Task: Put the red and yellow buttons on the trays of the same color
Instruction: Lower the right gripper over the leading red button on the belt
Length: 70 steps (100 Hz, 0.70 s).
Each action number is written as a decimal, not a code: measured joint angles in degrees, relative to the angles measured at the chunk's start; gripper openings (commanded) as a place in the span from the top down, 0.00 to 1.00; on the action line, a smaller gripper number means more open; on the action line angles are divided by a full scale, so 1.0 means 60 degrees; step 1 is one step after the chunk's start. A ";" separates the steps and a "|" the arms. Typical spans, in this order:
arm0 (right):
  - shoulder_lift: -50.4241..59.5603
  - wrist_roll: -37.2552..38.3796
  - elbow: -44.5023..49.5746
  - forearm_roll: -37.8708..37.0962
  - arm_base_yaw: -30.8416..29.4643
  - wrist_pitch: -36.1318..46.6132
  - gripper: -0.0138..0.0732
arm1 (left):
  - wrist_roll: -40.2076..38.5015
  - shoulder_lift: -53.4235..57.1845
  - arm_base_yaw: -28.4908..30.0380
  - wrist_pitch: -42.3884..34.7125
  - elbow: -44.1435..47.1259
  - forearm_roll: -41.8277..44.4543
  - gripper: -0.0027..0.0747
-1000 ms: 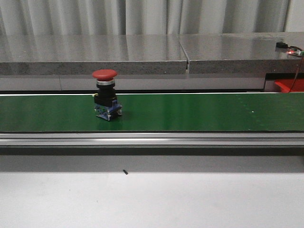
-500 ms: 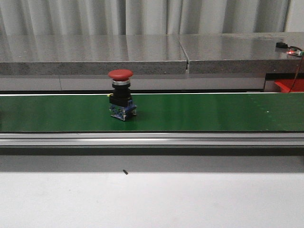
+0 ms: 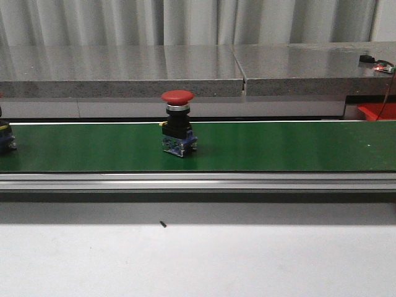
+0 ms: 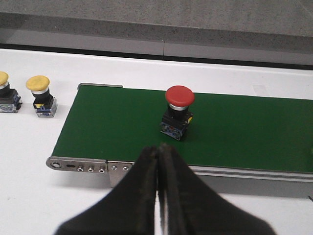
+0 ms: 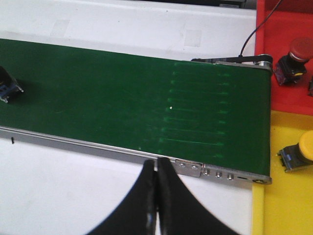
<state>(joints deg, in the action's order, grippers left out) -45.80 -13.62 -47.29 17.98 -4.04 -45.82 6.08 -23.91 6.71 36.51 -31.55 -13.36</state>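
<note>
The red tray (image 5: 288, 90) sits by my right gripper and far from my left gripper, so I should take the red button off the belt (image 3: 178, 122) with my right gripper.
A red button (image 3: 177, 124) stands upright on the green belt (image 3: 278, 145), left of its middle. A second button (image 3: 5, 139) shows partly at the belt's left edge. The left wrist view has a red button (image 4: 178, 110) on the belt beyond my left gripper (image 4: 158, 149), which is shut and empty. Two yellow buttons (image 4: 39, 90) (image 4: 5, 88) sit on the white table past the belt's end. My right gripper (image 5: 156, 164) is shut and empty before the belt's rail. The red tray (image 5: 293, 19) holds a red button (image 5: 296, 54). A yellow button (image 5: 298, 152) lies in the yellow tray (image 5: 283, 205).
A grey stone ledge (image 3: 185, 71) runs behind the belt. The belt's metal rail (image 3: 198, 180) borders the white table (image 3: 198, 260) in front. A black cable (image 5: 252, 36) crosses the red tray's corner. A button's base (image 5: 7, 83) shows at the right wrist view's edge.
The red button has ridden to the right along the belt. A second button has come into view at the belt's left edge.
</note>
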 measured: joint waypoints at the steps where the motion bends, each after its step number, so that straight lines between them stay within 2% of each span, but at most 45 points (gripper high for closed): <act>1: 0.0000 0.0000 0.0000 0.0019 0.0000 0.0026 0.92 | 0.0000 0.0000 0.0000 0.0000 0.0000 0.0000 0.99; 13: 0.0000 0.0000 0.0000 0.0292 0.0000 0.0185 0.90 | 0.0000 0.0000 0.0000 -0.0017 0.0020 0.0000 0.99; 20: 0.0000 0.0000 0.0000 0.0370 0.0000 0.0202 0.82 | 0.0000 0.0000 0.0000 -0.0017 0.0020 0.0000 0.99; 30: 0.0000 -0.0122 0.0000 0.0390 0.0000 0.0166 0.58 | 0.0000 0.0000 0.0000 -0.0035 0.0020 0.0000 0.99; 40: 0.0000 -0.0179 0.0000 0.0390 0.0000 0.0131 0.24 | 0.0000 0.0000 0.0000 -0.0035 0.0020 0.0000 0.99; 47: 0.0000 -0.0206 0.0000 0.0390 0.0000 0.0131 0.10 | 0.0000 0.0000 0.0000 -0.0035 0.0020 0.0000 0.99; 51: 0.0000 -0.0221 0.0000 0.0390 0.0000 0.0114 0.07 | 0.0000 0.0000 0.0000 -0.0035 0.0020 0.0000 0.99; 70: -0.0300 -0.0571 -0.0257 0.0390 0.0086 -0.0310 0.10 | 0.0000 0.0000 0.0000 -0.0050 0.0020 0.0000 0.99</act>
<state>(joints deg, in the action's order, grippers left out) -47.59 -17.05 -48.84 20.32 -3.52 -47.68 6.08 -23.91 6.71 36.21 -31.43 -13.36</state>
